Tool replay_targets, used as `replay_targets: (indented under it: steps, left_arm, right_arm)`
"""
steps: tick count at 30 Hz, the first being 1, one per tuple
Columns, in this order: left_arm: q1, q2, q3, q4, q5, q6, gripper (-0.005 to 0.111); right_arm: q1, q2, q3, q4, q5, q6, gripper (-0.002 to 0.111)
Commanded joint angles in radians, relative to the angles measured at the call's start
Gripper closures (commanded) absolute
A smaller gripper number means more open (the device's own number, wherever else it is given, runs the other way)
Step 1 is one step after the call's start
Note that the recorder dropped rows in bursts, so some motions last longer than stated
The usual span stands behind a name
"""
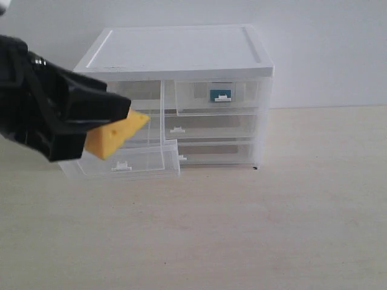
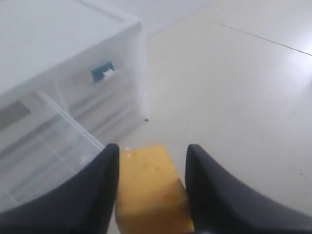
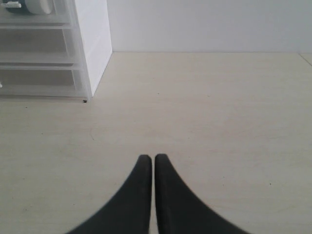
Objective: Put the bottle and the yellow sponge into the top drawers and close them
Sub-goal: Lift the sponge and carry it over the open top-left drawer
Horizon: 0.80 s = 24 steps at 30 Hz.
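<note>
The pulled-out top drawer [image 1: 138, 155] is empty and open to the yellow sponge [image 1: 117, 135], so my left gripper should keep carrying the sponge until it hangs inside the drawer, and then let go.
My left gripper [image 1: 109, 130] is shut on the yellow toy cheese [image 1: 130, 125], a wedge held in the air in front of the pulled-out left top drawer [image 1: 142, 163]. In the left wrist view the sponge [image 2: 151, 190] fills the gap between both fingers [image 2: 92, 195]. The teal bottle [image 1: 216, 93] shows through the front of the right top drawer [image 1: 245, 93], which is pushed in. My right gripper [image 3: 153, 158] is shut and holds nothing, low over bare table to the right of the cabinet. It is outside the exterior view.
The white cabinet [image 1: 181, 51] stands at the back of the pale table [image 1: 272, 229], near a white wall. Two full-width drawers [image 1: 217, 127] below are shut. The open drawer [image 2: 48, 141] juts out toward the front.
</note>
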Motion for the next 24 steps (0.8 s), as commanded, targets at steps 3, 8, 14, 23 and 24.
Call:
replay_targets:
  steps: [3,8,14,23,24]
  left_arm:
    - [0.062,0.123,-0.097,0.335,-0.052,-0.275,0.103]
    - [0.110,0.249,-0.101,0.476,-0.156,-0.430,0.103]
    - [0.110,0.377,-0.101,0.517,-0.307,-0.427,0.103]
    - [0.110,0.508,-0.103,0.520,-0.430,-0.313,0.103]
    - [0.110,0.514,-0.103,0.520,-0.436,-0.311,0.103]
  right_arm:
    - [-0.002,-0.005,0.000,0.002,-0.009,-0.003,0.108]
    - [-0.002,-0.005,0.000,0.002,-0.009,-0.003,0.108]
    - [-0.002,-0.005,0.000,0.002,-0.009,-0.003,0.108]
    - [-0.002,-0.005,0.000,0.002,-0.010,-0.003,0.108]
    - [-0.002,-0.005,0.000,0.002,-0.010,-0.003,0.108]
